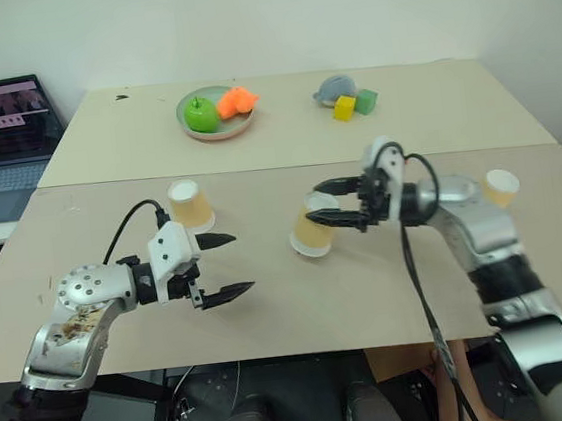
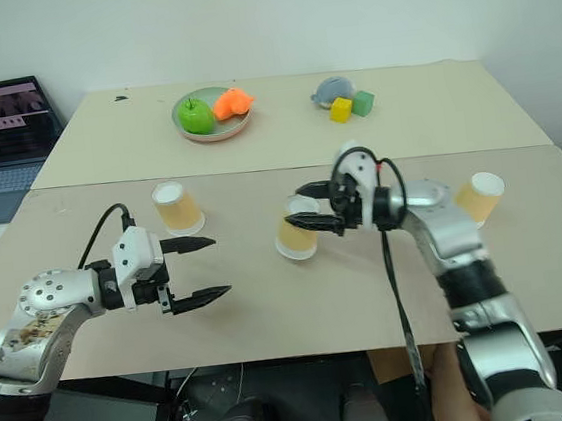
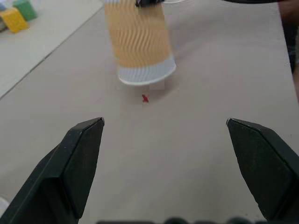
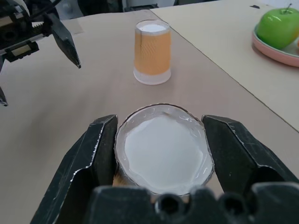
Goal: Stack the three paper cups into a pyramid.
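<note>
The held cup hangs rim down [image 1: 311,249] over open space, so my right gripper should keep moving it toward the cup [image 1: 191,208] nearest the plate until the held cup stands flat.
One paper cup [image 1: 191,205] stands upside down on the near table, left of centre; it is also in the right wrist view [image 4: 152,51]. My right gripper [image 1: 319,203] is shut on a second cup [image 1: 312,233], held mouth down and tilted, close above the table centre. From the right wrist, its white base [image 4: 163,148] sits between the black fingers [image 4: 100,144]. The third cup [image 1: 501,187] stands at the right, beyond my right forearm. My left gripper [image 1: 241,262] is open and empty, in front of the left cup, pointing at the held cup [image 3: 140,42].
On the far table are a plate [image 1: 214,132] with a green apple [image 1: 201,115] and an orange item [image 1: 237,101], plus a grey object [image 1: 330,90], a yellow block [image 1: 345,107] and a green block [image 1: 366,100]. A laptop [image 1: 4,134] sits far left. A small red mark [image 3: 145,98] lies under the held cup.
</note>
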### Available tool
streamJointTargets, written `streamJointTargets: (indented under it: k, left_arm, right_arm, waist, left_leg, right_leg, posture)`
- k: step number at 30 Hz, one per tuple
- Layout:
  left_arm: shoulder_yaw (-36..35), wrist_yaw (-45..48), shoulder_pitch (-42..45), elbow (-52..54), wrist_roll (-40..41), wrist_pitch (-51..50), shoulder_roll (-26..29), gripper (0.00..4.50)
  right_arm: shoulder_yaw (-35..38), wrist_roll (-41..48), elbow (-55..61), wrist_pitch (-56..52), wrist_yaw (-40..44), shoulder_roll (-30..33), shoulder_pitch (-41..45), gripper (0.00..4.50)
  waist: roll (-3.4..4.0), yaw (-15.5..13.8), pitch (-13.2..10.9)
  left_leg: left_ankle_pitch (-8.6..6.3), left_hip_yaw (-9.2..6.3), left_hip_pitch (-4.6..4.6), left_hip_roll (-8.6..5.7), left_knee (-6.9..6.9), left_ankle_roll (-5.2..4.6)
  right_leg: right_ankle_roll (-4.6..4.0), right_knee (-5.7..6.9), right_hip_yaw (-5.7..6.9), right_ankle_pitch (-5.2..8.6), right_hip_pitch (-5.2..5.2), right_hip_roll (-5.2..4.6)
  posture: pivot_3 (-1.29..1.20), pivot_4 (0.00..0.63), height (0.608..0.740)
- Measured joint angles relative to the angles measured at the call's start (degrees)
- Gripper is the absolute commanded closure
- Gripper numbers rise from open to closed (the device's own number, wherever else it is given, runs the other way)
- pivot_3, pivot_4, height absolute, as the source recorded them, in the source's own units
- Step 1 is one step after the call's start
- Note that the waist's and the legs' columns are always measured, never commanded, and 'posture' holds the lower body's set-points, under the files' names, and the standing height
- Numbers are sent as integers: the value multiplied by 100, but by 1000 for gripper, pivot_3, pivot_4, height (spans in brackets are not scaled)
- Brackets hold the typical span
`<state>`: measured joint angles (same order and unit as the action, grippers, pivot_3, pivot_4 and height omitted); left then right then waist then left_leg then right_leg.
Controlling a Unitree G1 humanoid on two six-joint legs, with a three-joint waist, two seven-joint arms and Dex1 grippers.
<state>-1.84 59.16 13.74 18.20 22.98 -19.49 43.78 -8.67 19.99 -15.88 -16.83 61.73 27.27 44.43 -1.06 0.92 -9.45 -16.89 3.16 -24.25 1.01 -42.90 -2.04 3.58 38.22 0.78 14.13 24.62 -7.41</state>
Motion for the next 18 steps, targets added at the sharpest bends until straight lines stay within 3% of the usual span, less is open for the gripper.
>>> streamJointTargets:
  k: [7, 17, 18]
  left_arm:
    - [-176, -461, -549, 575, 89, -199, -61, 17]
    - [-326, -806, -727, 816, 185, -291, -70, 17]
    - [-326, -815, -727, 817, 185, -294, -70, 17]
  right_arm:
    - [-200, -432, -1540, 959, 488, -774, 910, 1832]
    - [-195, -746, -2242, 1517, 857, -950, 1106, 1832]
    - [-188, -765, -2301, 1592, 830, -971, 1110, 1338]
  waist:
    - [-1, -27, -3]
    - [-1, 16, -4]
    - [-1, 20, -4]
  left_leg:
    - [10, 0, -45, -2, -2, 16]
    - [16, 0, -37, 0, -3, 27]
    - [16, 0, -37, -1, -3, 27]
  right_leg:
    - [-2, 36, 1, -1, 54, -2]
    - [-13, 73, -2, 4, 66, -2]
    - [-13, 72, -2, 4, 67, -2]
  posture:
    - [0, 150, 678]
    - [0, 150, 678]
    - [0, 150, 678]
